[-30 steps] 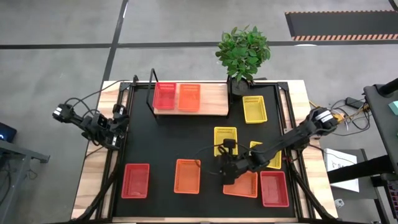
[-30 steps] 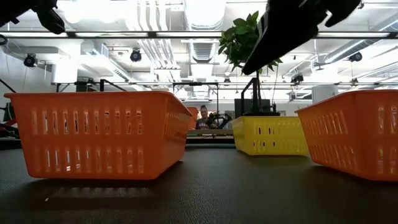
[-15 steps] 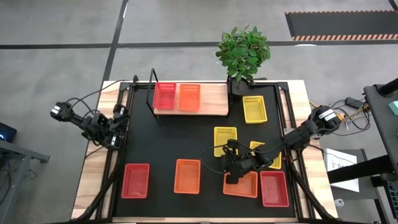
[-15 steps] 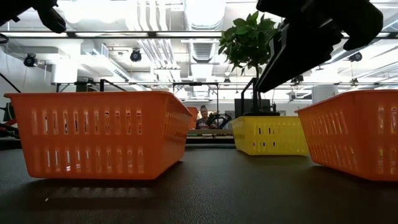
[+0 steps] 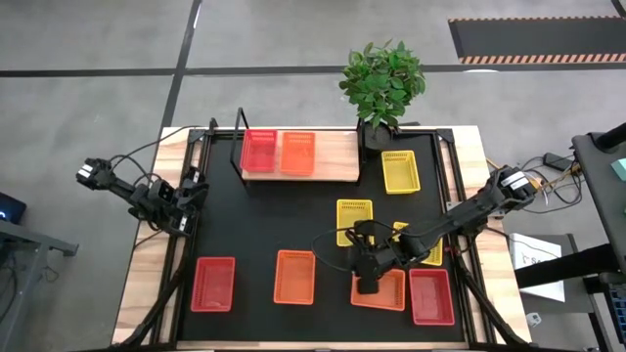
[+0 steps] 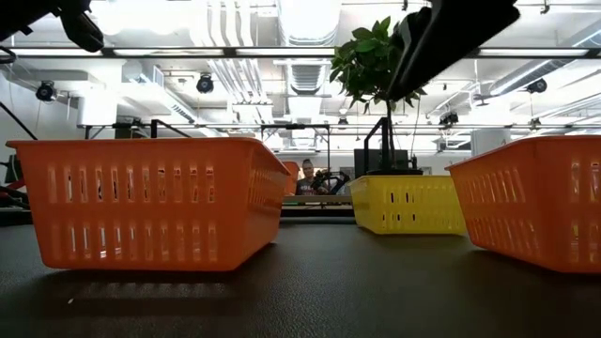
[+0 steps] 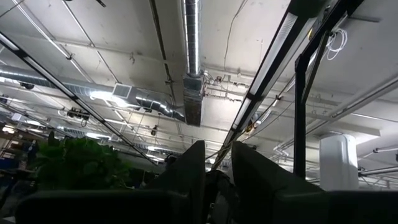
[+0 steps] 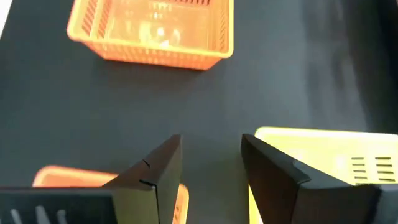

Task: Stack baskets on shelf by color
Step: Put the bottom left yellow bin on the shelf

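Observation:
My right gripper should carry on, because its open fingers are square to the yellow basket's near rim (image 8: 252,198). It should keep going toward that rim and down until the fingers are on either side of it.
On the shelf (image 5: 333,156) at the far edge stand a red basket (image 5: 258,151) and an orange basket (image 5: 297,153). Three yellow baskets (image 5: 401,171) (image 5: 355,220) (image 5: 424,244), two orange ones (image 5: 294,277) (image 5: 389,291) and two red ones (image 5: 214,284) (image 5: 431,296) rest on the black tabletop. My right gripper (image 5: 364,282) (image 8: 211,168) hangs open above the bare tabletop between the near-right orange basket (image 8: 62,177) and the middle yellow one, with nothing between its fingers. My left gripper (image 5: 186,196) (image 7: 217,165) waits at the table's left edge, pointing up, with a narrow gap between its fingers.
A potted plant (image 5: 381,83) stands at the far edge beside the shelf. The shelf's black frame (image 5: 240,142) rises at its left end. Bare black tabletop (image 5: 274,220) lies between the shelf and the near row of baskets. A person (image 6: 307,176) shows far behind the table.
My right gripper has moved a little toward the table's near edge, staying above the gap between the middle yellow basket and the near-right orange basket. The baskets have stayed where they were.

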`<state>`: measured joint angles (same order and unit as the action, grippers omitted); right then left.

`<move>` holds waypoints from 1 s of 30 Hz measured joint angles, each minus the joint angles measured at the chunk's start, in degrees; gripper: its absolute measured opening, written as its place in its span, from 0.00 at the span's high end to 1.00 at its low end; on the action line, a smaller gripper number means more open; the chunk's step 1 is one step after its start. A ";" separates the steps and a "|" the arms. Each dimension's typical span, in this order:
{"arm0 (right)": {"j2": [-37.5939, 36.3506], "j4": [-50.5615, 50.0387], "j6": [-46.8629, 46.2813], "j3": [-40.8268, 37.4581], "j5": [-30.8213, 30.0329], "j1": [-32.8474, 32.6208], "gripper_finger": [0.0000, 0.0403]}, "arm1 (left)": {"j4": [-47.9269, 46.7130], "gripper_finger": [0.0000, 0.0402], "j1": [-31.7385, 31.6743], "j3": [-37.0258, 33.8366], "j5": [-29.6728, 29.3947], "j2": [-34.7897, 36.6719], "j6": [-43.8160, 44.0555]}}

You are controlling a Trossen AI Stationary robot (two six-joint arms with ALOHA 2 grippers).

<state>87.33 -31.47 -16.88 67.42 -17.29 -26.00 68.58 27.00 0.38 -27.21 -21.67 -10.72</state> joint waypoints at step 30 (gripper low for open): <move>0.11 8.24 1.98 -14.23 3.20 7.28 0.96 | -0.09 0.84 0.00 0.00 -0.01 0.07 -0.13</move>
<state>87.44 -23.22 -14.90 53.19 -14.09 -18.72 68.49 27.01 0.38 -27.22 -21.61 -10.85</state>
